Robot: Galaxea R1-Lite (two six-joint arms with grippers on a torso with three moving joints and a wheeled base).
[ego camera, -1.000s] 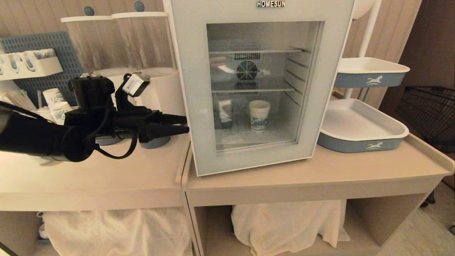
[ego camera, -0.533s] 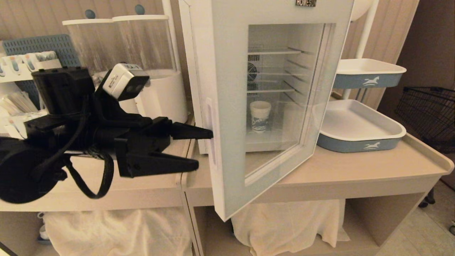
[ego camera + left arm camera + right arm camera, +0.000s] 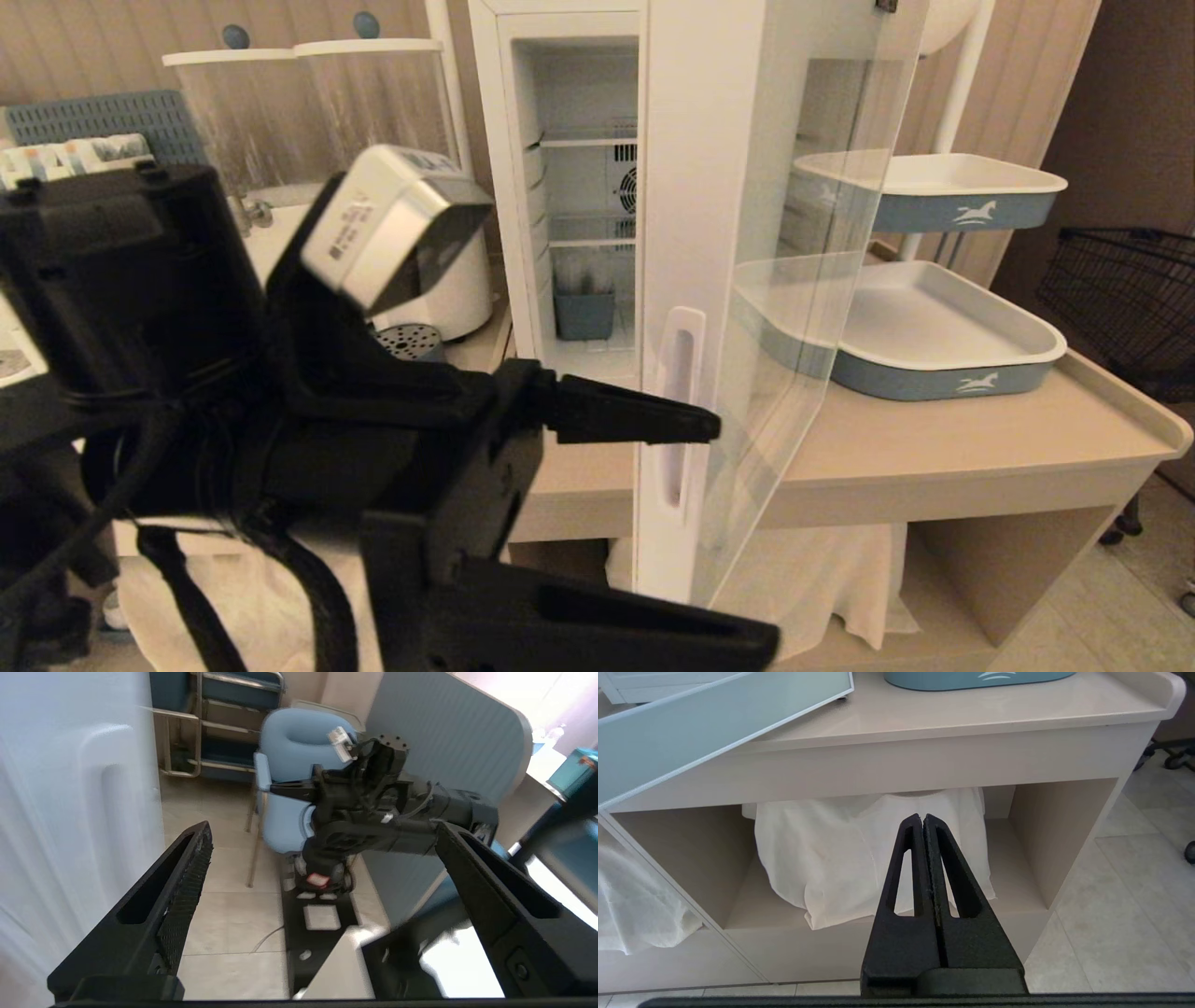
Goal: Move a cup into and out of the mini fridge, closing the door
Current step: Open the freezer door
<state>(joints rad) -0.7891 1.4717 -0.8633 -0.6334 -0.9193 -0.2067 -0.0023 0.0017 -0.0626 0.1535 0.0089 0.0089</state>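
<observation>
The half-open door blocks the fridge opening while my left gripper is at the door's handle (image 3: 684, 353). I should back away, then push the door's inner edge (image 3: 643, 370) wide.
The white mini fridge (image 3: 569, 75) stands on the counter with its door (image 3: 677, 187) swung wide open, the handle edge turned toward me. The cup is hidden behind the door's white frame. My left gripper (image 3: 738, 537) fills the foreground, open and holding nothing. Its upper fingertip (image 3: 700, 429) lies at the recessed handle (image 3: 679, 411) in the door's edge. In the left wrist view the white door (image 3: 70, 812) runs just beside one of the fingers (image 3: 182, 891). My right gripper (image 3: 923, 817) is parked low in front of the counter, shut and empty.
A blue-grey container (image 3: 583, 313) sits on the fridge floor. Two blue-and-white trays (image 3: 943, 327) stand right of the fridge. Clear canisters (image 3: 299, 112) and a white appliance (image 3: 457, 289) stand to its left. White cloth (image 3: 859, 858) fills the shelf under the counter (image 3: 934, 439).
The door went from shut to wide open, its handle edge swinging out toward me. My left gripper came with it, nearer the camera and still open. The cup passed out of sight behind the frame.
</observation>
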